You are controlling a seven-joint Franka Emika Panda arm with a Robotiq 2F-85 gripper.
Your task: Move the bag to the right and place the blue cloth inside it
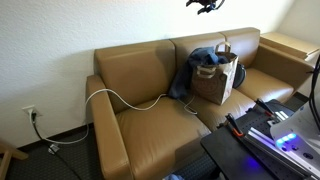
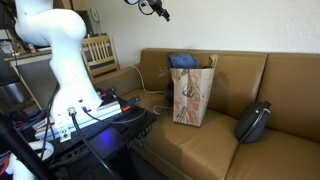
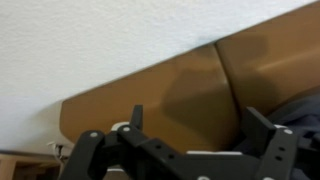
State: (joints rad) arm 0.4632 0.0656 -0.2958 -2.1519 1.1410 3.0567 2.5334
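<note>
The robot's gripper is high above while the blue cloth hangs over the bag's side, so the gripper should move down toward the cloth's hanging end (image 1: pixel 179 91) to tuck it in.
The tan paper bag (image 1: pixel 217 80) (image 2: pixel 192 96) stands upright on the brown sofa's middle seat, its red-and-white print facing the camera in an exterior view. The blue cloth (image 1: pixel 188 72) (image 2: pixel 184 62) sticks out of the bag's top and hangs down its side against the backrest. My gripper (image 1: pixel 205 6) (image 2: pixel 151 9) hovers high above the sofa, well clear of bag and cloth. In the wrist view the gripper (image 3: pixel 198 128) is open with nothing between its fingers, and the white wall, the sofa backrest and some of the dark blue cloth lie beyond.
A thin white cable (image 1: pixel 122 100) runs across the sofa's left seat toward a wall socket (image 1: pixel 30 113). A dark round case (image 2: pixel 255 122) lies beside the bag. A wooden chair (image 2: pixel 100 55) is beyond the sofa's left end, and the robot base (image 2: pixel 72 102) and a black equipment stand (image 1: pixel 262 130) are in front.
</note>
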